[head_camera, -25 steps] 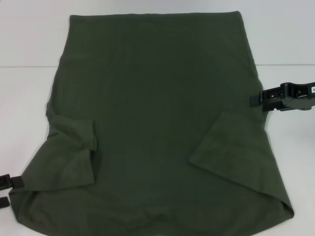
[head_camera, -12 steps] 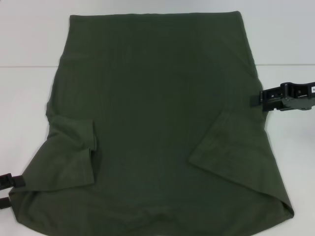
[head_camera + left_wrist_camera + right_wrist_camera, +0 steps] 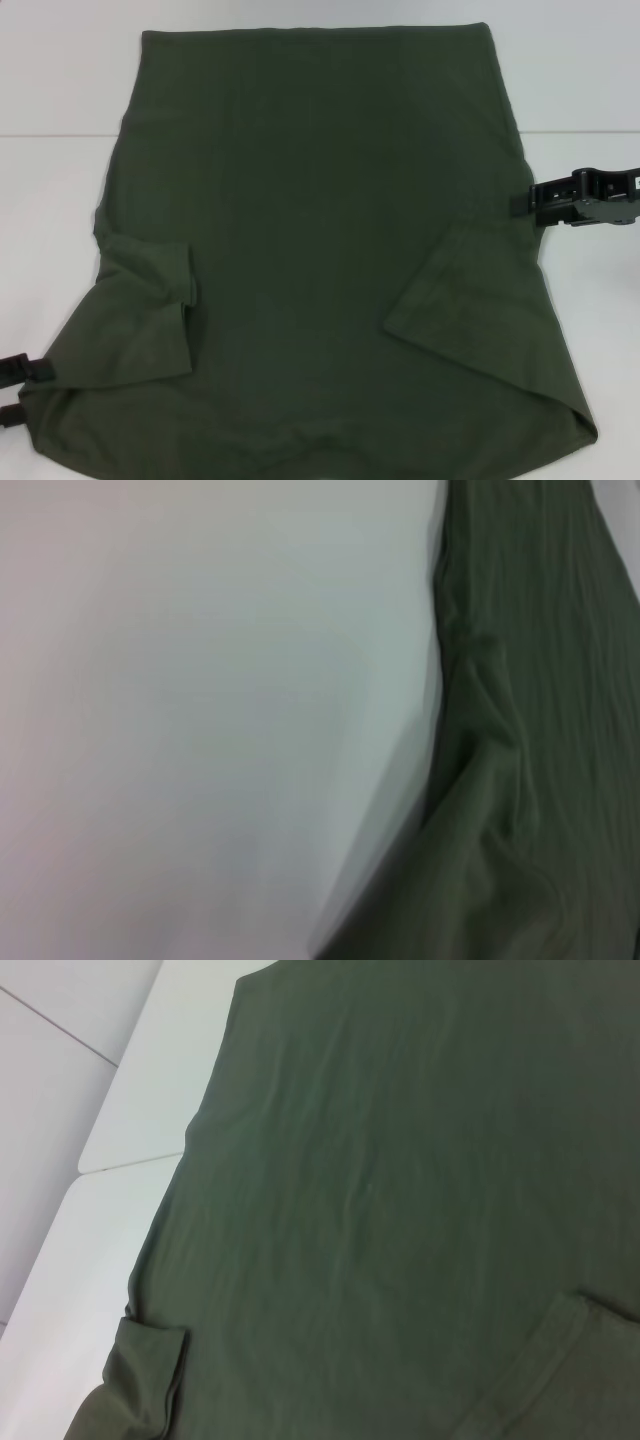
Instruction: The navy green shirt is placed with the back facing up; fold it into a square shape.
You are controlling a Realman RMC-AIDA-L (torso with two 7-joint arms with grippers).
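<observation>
My left gripper should move its open fingers deeper over the folded sleeve before it closes, because they reach only the tip of the shirt's near corner.
The navy green shirt lies flat across the white table, both short sleeves folded inward onto the body. It also shows in the left wrist view and fills the right wrist view. My left gripper is at the shirt's near left corner, open, one finger above and one below the corner's edge. My right gripper sits at the shirt's right edge, just above the folded right sleeve, touching or nearly touching the cloth.
The white table shows bare on both sides of the shirt and beyond its far edge. A seam line runs across the tabletop behind the shirt.
The left gripper has edged slightly inward toward the shirt's corner. The right gripper and the shirt have hardly moved.
</observation>
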